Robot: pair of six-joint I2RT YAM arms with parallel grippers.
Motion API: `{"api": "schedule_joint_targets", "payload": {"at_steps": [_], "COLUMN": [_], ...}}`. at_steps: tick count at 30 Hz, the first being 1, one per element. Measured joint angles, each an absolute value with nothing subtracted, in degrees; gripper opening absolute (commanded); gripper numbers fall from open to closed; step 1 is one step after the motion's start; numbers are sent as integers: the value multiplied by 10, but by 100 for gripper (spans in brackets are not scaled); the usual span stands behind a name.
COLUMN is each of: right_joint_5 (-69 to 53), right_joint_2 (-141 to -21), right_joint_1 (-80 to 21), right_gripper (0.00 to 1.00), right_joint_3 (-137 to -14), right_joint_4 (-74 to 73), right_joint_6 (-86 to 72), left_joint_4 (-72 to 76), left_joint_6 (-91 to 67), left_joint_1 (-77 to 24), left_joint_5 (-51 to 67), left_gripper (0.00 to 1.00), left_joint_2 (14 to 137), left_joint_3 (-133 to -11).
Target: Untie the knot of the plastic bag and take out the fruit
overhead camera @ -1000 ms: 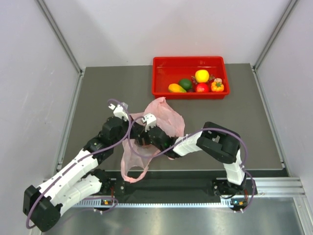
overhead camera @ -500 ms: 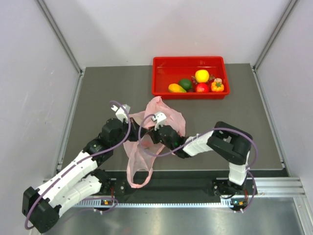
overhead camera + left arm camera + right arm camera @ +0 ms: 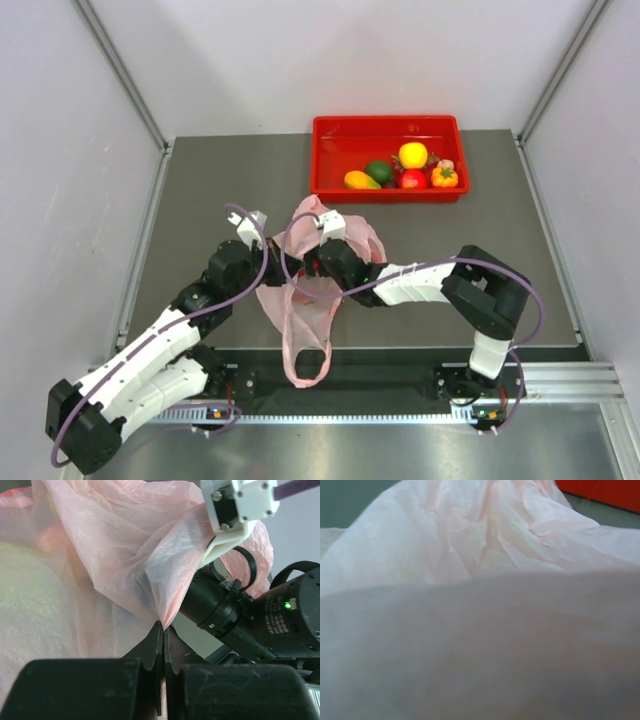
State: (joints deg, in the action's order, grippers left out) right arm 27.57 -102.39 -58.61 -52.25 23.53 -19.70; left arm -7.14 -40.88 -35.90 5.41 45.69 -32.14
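My right gripper should go on reaching into the plastic bag until it closes on the red fruit (image 3: 315,267), because my left gripper is holding the plastic bag's side (image 3: 167,605) and the bag's opening is open.
The pale-pink plastic bag (image 3: 325,262) lies bunched between my two grippers near the table's front. One long handle loop (image 3: 308,362) hangs over the front edge. My left gripper (image 3: 163,630) is shut on a thin fold of the bag; in the top view it (image 3: 272,272) is at the bag's left side. My right gripper (image 3: 312,268) is pushed into the bag from the right, and plastic (image 3: 480,580) fills its wrist view and hides the fingers. A pale yellowish fruit (image 3: 30,595) shows dimly through the plastic. I cannot make out the knot.
A red tray (image 3: 330,135) at the back right holds a round yellow fruit (image 3: 413,154), a dark green one (image 3: 378,170), a yellow-orange one (image 3: 360,180), a red one (image 3: 413,179) and an orange one (image 3: 444,176). The right wrist (image 3: 240,615) is close beside my left fingers.
The right gripper has moved away from the front edge and to the right, deeper into the bag. The bag has shifted right and its handle loop hangs lower over the front edge.
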Motion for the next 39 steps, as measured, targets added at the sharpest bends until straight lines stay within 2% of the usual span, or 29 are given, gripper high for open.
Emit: {"api": "schedule_joint_targets", "payload": {"at_steps": [8,18,24,32,35,36,38,39], "right_joint_5": [303,309,291,267,269,271,279,284], "right_joint_2": [-1068,-1112,-1131,-1172,-1181,-1182,-1181,-1179], "right_joint_1": [-566,-556,-556,-556,-556,-556,-556,-556], "right_gripper": [80,77,60,49,33,23,13,4], "right_joint_3": [-587,-637,-639,-667,-681,-681,-678,-674], "right_joint_4": [149,108,132,157,154,152,150,152], "right_joint_6": [-251,-323,-328,-328,-328,-328,-328,-326], "left_joint_4": [-51,-34,-34,-42,-48,-50,-52,-53], "left_joint_6": [-417,-421,-421,-422,-423,-423,-423,-423], "left_joint_1": [-359,-359,-359,-358,-357,-357,-357,-357], "left_joint_5": [65,70,69,61,55,55,53,53], "left_gripper": [0,0,0,0,0,0,0,0], "left_joint_2": [477,486,479,454,449,447,445,443], "left_joint_3": [-326,-326,-319,-309,-309,-309,-309,-309]}}
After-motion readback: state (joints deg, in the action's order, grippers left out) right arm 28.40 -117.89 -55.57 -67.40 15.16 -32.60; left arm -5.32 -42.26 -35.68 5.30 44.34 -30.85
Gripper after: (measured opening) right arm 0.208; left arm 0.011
